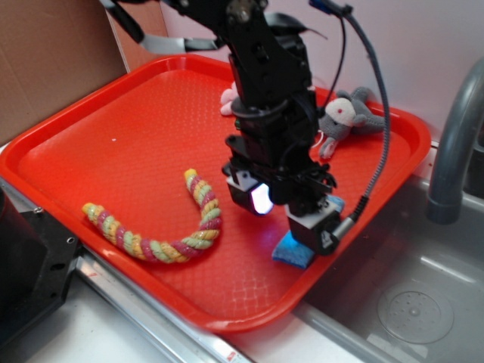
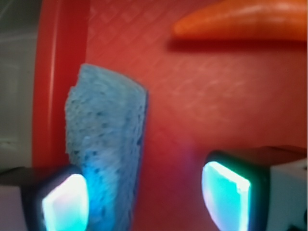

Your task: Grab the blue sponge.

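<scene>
My gripper will lift the blue sponge (image 1: 293, 252) and squeeze it narrower between the fingers, but its loose end will stay straight, because open pores (image 2: 98, 120) dot its thick body.
The blue sponge (image 2: 108, 139) lies flat on the red tray (image 2: 192, 106), close to the tray's rim. In the exterior view only its ends show, as the blue sponge (image 1: 291, 251) is mostly covered by the arm. My gripper (image 2: 144, 202) hangs low over it, open, with glowing pads. The left pad (image 2: 65, 202) sits at the sponge's outer side, the right pad (image 2: 226, 199) stands well apart over bare tray. The sponge lies between the jaws, near the left one. In the exterior view the gripper (image 1: 287, 212) is at the tray's front right corner.
An orange toy carrot (image 2: 245, 24) lies just beyond the sponge. A striped rope toy (image 1: 162, 234) curls in the tray's front middle. A grey plush mouse (image 1: 348, 117) rests at the back right. A sink (image 1: 408, 302) and grey faucet (image 1: 450, 144) stand to the right.
</scene>
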Robot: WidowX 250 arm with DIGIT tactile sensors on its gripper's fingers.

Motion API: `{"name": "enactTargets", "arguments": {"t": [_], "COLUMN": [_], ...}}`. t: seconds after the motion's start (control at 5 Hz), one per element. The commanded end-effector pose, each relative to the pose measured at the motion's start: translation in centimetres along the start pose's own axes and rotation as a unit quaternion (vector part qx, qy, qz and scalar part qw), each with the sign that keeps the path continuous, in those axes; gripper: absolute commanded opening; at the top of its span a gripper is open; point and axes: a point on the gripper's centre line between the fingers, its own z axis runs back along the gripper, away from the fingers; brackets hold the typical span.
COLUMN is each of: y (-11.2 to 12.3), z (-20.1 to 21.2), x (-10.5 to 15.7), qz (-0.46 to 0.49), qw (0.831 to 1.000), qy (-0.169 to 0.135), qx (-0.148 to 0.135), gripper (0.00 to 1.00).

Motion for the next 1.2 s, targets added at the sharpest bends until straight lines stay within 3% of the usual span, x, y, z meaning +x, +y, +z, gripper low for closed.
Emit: {"name": "enactTargets", "arguments": {"t": [0.0,0.2,0.4,0.6,1.0], "y": [-1.0,-1.3,-1.1,-0.9,-0.9], "z": [-0.5,-0.8,-0.9,-1.2,-0.4], "x": [0.1,0.1,0.1,-0.2,-0.2], "qz": [-0.001,-0.025,-0.040,-0.046,-0.084], "qw": [1.000,0.999,0.999,0.999,0.995], "qy": [-0.007,0.001,0.008,0.019,0.045], "qx": [0.000,-0.022,-0.020,-0.003,0.033], "gripper": [1.00,1.00,0.69,0.00,0.00]}}
